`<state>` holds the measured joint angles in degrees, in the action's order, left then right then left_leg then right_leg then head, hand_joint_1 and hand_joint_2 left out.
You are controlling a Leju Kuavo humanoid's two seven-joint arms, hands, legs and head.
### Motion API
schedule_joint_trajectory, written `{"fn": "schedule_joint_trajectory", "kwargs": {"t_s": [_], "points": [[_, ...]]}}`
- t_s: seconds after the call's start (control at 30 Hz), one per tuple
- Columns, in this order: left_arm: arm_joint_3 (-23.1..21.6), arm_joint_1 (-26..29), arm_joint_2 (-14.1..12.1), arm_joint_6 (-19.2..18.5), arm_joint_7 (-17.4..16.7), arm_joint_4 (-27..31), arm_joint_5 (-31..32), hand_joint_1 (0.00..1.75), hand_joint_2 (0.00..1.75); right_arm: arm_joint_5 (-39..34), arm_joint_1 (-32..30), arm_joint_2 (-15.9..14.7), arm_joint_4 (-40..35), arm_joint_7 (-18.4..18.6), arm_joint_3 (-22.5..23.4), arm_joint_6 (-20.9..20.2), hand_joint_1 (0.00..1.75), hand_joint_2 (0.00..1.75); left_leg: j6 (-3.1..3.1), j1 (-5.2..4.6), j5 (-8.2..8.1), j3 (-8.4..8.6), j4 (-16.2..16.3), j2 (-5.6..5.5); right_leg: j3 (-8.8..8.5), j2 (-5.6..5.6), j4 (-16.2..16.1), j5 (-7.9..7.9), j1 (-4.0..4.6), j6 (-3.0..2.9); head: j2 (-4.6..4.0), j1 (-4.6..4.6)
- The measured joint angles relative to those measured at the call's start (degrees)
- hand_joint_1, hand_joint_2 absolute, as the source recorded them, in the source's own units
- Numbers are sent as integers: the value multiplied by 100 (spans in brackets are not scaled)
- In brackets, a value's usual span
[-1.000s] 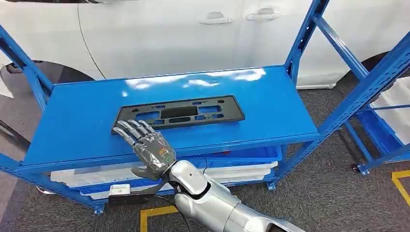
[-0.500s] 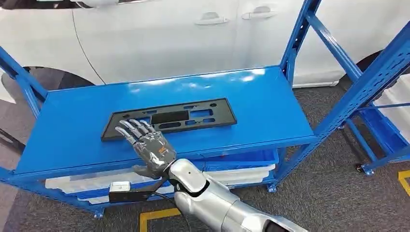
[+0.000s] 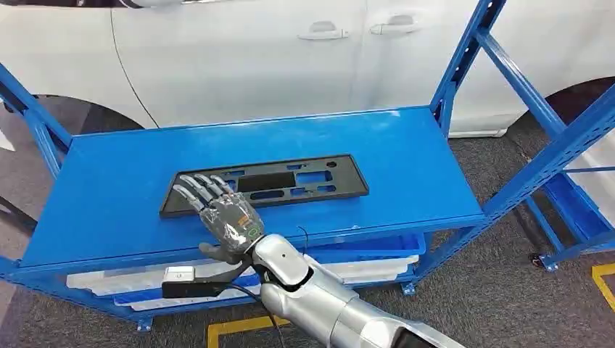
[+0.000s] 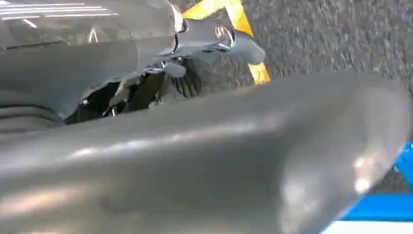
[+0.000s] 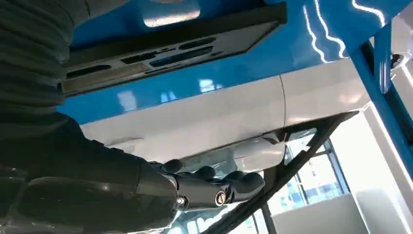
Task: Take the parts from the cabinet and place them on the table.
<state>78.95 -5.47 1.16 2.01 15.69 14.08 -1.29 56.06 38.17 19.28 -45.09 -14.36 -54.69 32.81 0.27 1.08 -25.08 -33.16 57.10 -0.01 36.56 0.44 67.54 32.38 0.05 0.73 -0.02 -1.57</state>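
I expect a box to stick out underneath when I lift the black plate (image 3: 349, 177), because the middle opening (image 3: 266, 182) is dark while the other cut-outs show blue.
A flat black plastic plate with several cut-outs (image 3: 268, 183) lies along the middle of the blue top shelf (image 3: 406, 167) of a metal rack. My right hand (image 3: 225, 214) reaches in from the shelf's front edge, its fingers (image 3: 199, 187) spread and stretched over the plate's left end, holding nothing. The right wrist view shows the same plate (image 5: 165, 44) on the blue shelf, beyond the dark straight fingers (image 5: 214, 190). In the left wrist view, dark fingers (image 4: 214, 36) of my left hand hang over grey carpet, and their pose is unclear.
A white car (image 3: 239, 51) stands close behind the rack. Blue uprights (image 3: 457, 65) rise at the right corner, with another blue rack (image 3: 573, 210) beyond. White and blue trays (image 3: 362, 257) fill the lower shelf. Yellow tape (image 3: 232, 330) marks the floor.
The whole picture has swayed, so the camera moved. My right hand stays over the plate's left end, its fingers now a little farther onto it.
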Motion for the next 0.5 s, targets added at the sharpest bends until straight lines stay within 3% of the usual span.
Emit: {"fn": "schedule_joint_trajectory", "kwargs": {"t_s": [0.03, 0.07, 0.1, 0.13, 0.2, 0.23, 0.27, 0.37, 0.43, 0.47, 0.5], "points": [[0, 2, 0, 2, 4, 0, 0, 0, 0, 0, -7, -2, 28, 0, 0, 0, 0, 175, 15, -1, -14, 9, 1, 3, 267, 0, 472, 156, -7, 13, 0, 2], [0, 4, 0, 9, 2, 0, 0, 0, 0, -2, -17, -2, 65, 0, 0, 7, 0, 175, 17, -2, -30, 20, 4, 1, 481, -1, 805, 199, -15, 22, 0, 2], [0, 6, 0, 9, 4, 0, 0, 0, 0, 0, -21, -2, 100, -6, 2, 17, 0, 175, 14, -2, -43, 40, 5, -4, 561, -3, 848, 113, -26, 22, 0, 2], [0, 5, 0, 9, 2, 0, 0, 0, 0, 0, -17, 0, 133, -11, 4, 31, 0, 175, 6, -2, -64, 70, 5, -13, 498, -7, 623, -104, -30, 10, 0, 2], [0, 8, 2, 11, 2, 0, 0, 0, 0, -2, -3, 11, 181, -15, 22, 61, 0, 175, -28, -4, -118, 162, 5, -29, 56, -8, -404, -717, -22, -54, 0, 4], [0, 7, 11, 11, 2, 0, 0, 0, 0, -2, 8, 15, 201, -22, 31, 81, 0, 175, -44, -1, -143, 181, 3, -30, -126, -9, -850, -879, -9, -108, 0, 7], [0, 0, 24, 11, 2, 0, 0, 0, 0, -2, 30, 22, 221, -28, 35, 101, 0, 175, -86, -40, -171, 177, 25, -35, -189, -16, -963, -784, 30, -131, 0, -4], [0, -1, 24, 11, 2, 0, 0, 0, 0, -4, 40, 44, 278, -37, 50, 105, 0, 175, -179, -18, -188, 196, -18, -17, -177, 8, -962, -763, 43, -185, 0, 0], [0, -7, 30, 13, 2, 0, 0, 0, 0, -4, 55, 81, 304, -37, 68, 118, 0, 175, -235, -10, -264, 225, 57, -6, -296, 10, -1088, -792, -17, -237, 0, -6], [0, -8, 35, 18, 9, 0, 0, 0, 0, -2, 82, 103, 319, -35, 72, 125, 0, 175, -260, -8, -408, 90, 333, -8, -336, 0, -1111, -776, -28, -269, 0, -46], [0, -7, 31, 24, 11, 0, 0, 0, 0, 0, 99, 116, 339, -35, 74, 125, 0, 175, -286, 1, -609, -147, 791, -8, -352, -1, -1110, -765, -25, -285, 0, -33]]}}
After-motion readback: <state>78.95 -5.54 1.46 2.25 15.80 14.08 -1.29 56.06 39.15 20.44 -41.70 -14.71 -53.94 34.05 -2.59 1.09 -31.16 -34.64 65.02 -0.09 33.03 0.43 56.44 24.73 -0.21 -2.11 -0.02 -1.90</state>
